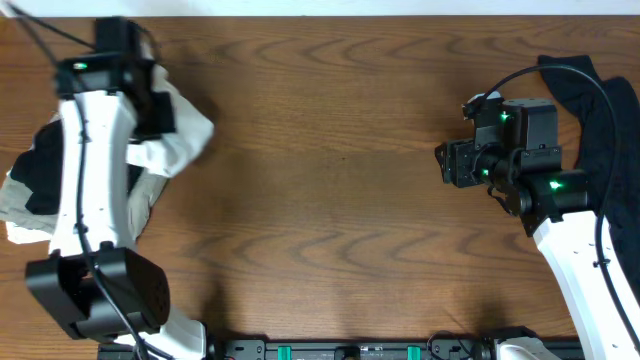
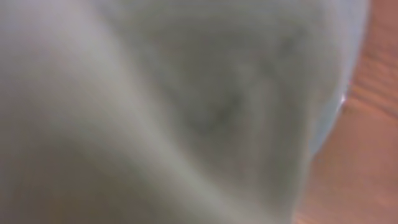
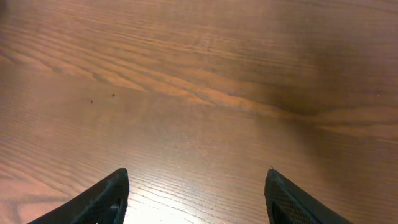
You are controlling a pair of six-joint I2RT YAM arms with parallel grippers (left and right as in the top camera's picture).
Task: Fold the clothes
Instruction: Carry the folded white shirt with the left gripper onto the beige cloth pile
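I need to pull the white garment's end back over the black cloth with my left gripper before I open that gripper, because the end sticks out past the heap over the wood.
A crumpled white garment lies in a heap at the table's far left, with black cloth showing in the heap beside it. My left gripper is above this heap, its fingers shut on cloth and holding it up. Blurred white cloth fills the left wrist view. A black garment lies at the right edge behind my right arm. My right gripper hovers over bare wood left of it. Its fingers are spread wide and empty.
The wooden table stretches between the two arms. The left arm's base and a dark rail sit along the front edge. A cable runs over the black garment on the right.
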